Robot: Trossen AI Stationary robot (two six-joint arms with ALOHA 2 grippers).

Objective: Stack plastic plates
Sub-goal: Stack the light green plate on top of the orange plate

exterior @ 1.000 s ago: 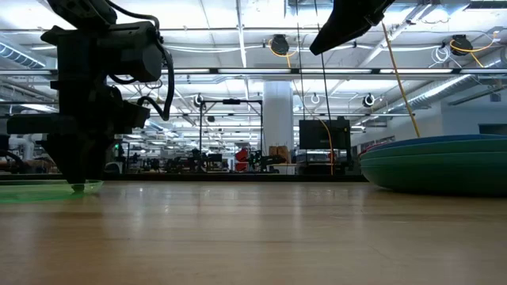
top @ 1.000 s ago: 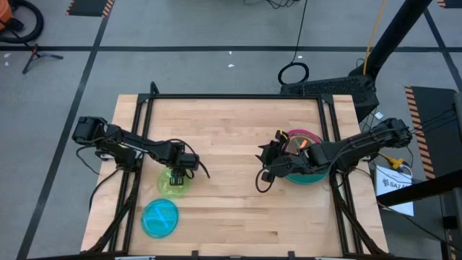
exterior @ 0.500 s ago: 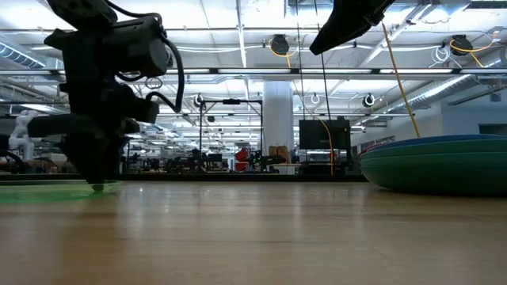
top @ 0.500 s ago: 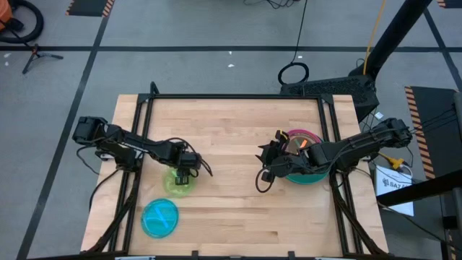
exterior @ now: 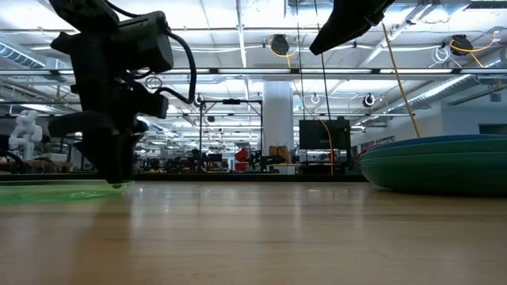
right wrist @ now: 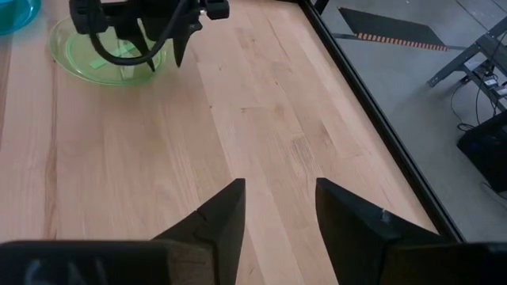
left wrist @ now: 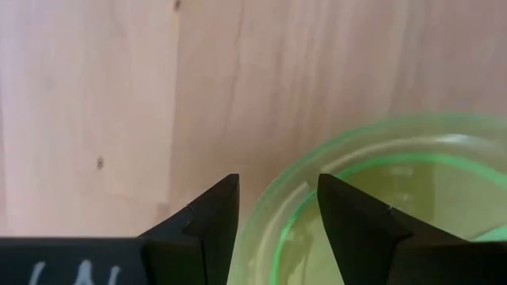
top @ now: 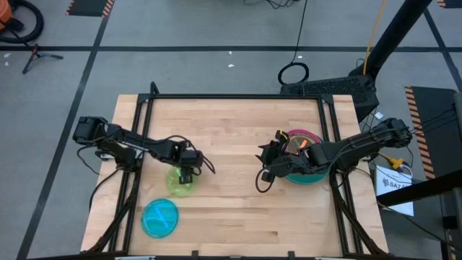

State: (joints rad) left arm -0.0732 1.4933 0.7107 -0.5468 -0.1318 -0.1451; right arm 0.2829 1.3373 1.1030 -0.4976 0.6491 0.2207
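Observation:
The fingers of the robot's left gripper straddle just one side of the lime plate's rim (left wrist: 277,203), so the lime plate will tip and keep its round shape when the robot lifts it.
A small lime plate (top: 180,183) lies flat on the wooden table at the left. My left gripper (left wrist: 275,180) points down at its far right rim, open, with one finger on each side of the rim. A cyan plate (top: 159,218) lies nearer the front left. At the right, a stack of plates (top: 304,172) rests on a large teal one, with pink and magenta plates on top. My right gripper (right wrist: 280,186) hangs open and empty in the air beside the stack, well above the table. My left gripper comes from above, pointing steeply down, and stands astride the lime plate's rim (left wrist: 265,214). One finger (left wrist: 356,229) is inside the plate and one finger (left wrist: 206,229) is outside it. The gap is wider than the rim; which finger bears on it I cannot tell. The plate lies flat on the table.
Bare wood spans the table's middle between the lime plate and the stack (exterior: 436,162). Black frame rails (top: 328,119) run along the table's left and right sides. Cables hang by my right arm.
My left gripper has tipped and its fingertips have swung toward the table's right edge, staying open. The lime plate has slid a little to the right along the table with them, still flat.

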